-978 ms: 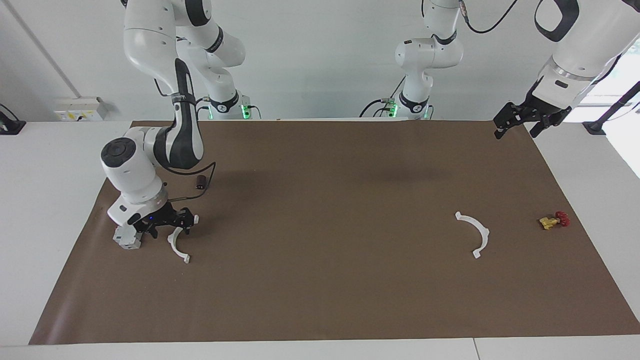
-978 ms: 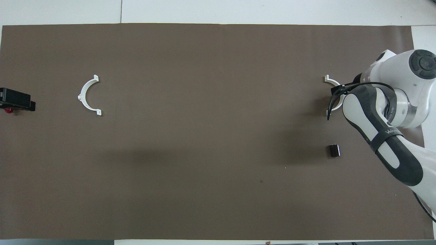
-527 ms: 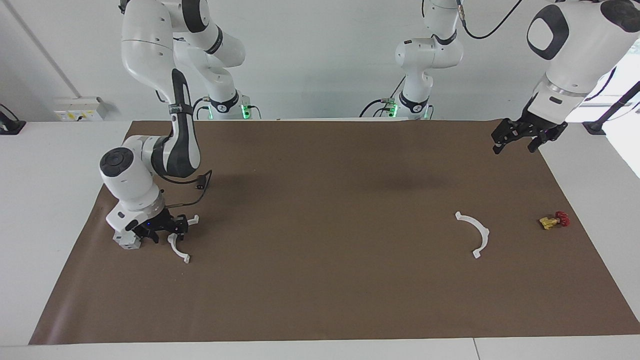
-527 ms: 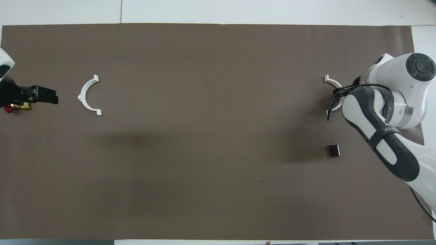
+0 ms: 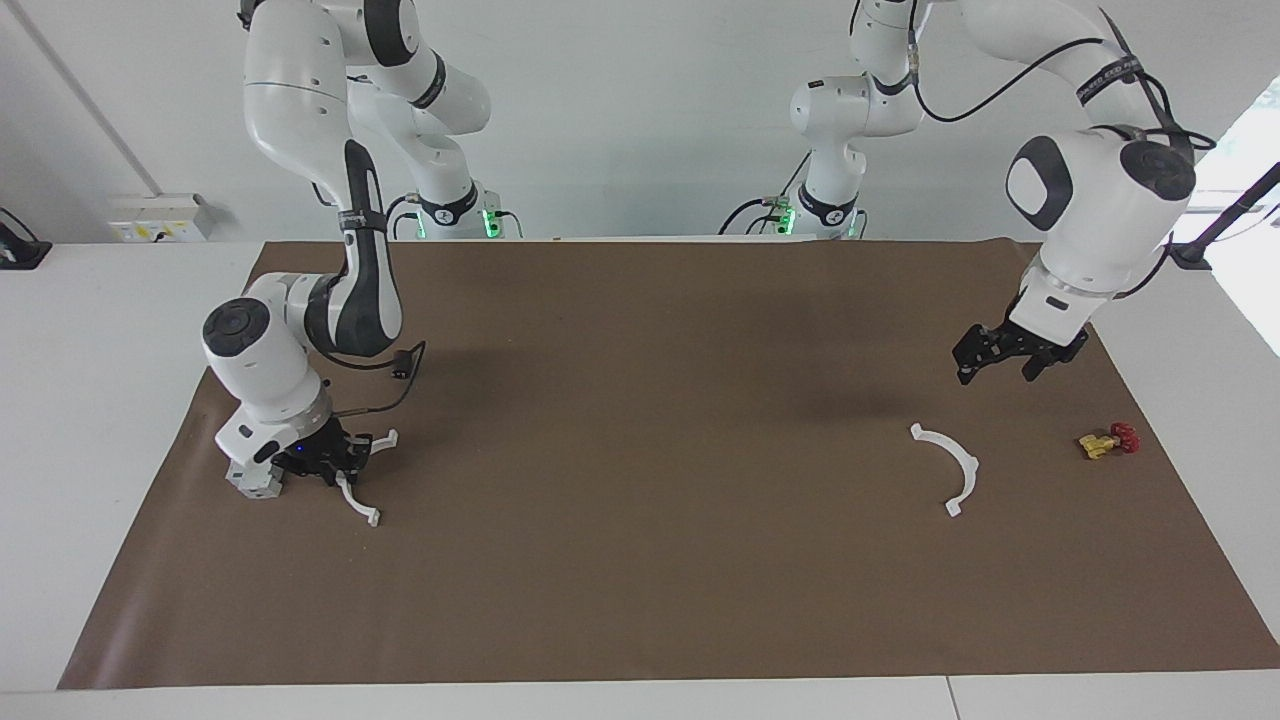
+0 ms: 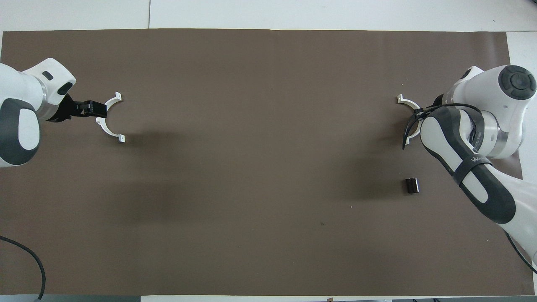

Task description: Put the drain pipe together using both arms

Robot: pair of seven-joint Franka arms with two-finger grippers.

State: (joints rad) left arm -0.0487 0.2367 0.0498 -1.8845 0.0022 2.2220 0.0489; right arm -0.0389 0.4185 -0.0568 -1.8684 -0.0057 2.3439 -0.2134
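Observation:
The white arcs are far apart. My right gripper should put its arc down at the mat's middle [image 6: 289, 136] first, and then my left gripper should bring the other arc [image 5: 963, 457] to it.
The drain pipe lies in two white half-ring arcs on the brown mat. One arc [image 5: 355, 502] is at the right arm's end; its end tab shows in the overhead view [image 6: 405, 101]. My right gripper [image 5: 322, 468] is down at this arc's middle, and the arm hides it from above. The other arc [image 5: 968, 466] lies at the left arm's end, also seen from above [image 6: 110, 132]. My left gripper [image 5: 997, 372] is open and empty in the air, above the outer side of that arc, toward the mat's edge. In the overhead view the left gripper [image 6: 97, 110] reaches the arc's rim.
A grey boxy block [image 5: 250, 481] sits beside the right gripper, toward the mat's edge. A small yellow piece with a red knob [image 5: 1108, 440] lies near the mat's edge at the left arm's end. A small dark piece [image 6: 412, 185] lies nearer the robots than the right arc.
My left arm has swung in from the mat's corner and come down toward its arc. My right gripper has sunk lower onto its arc, which shifted slightly.

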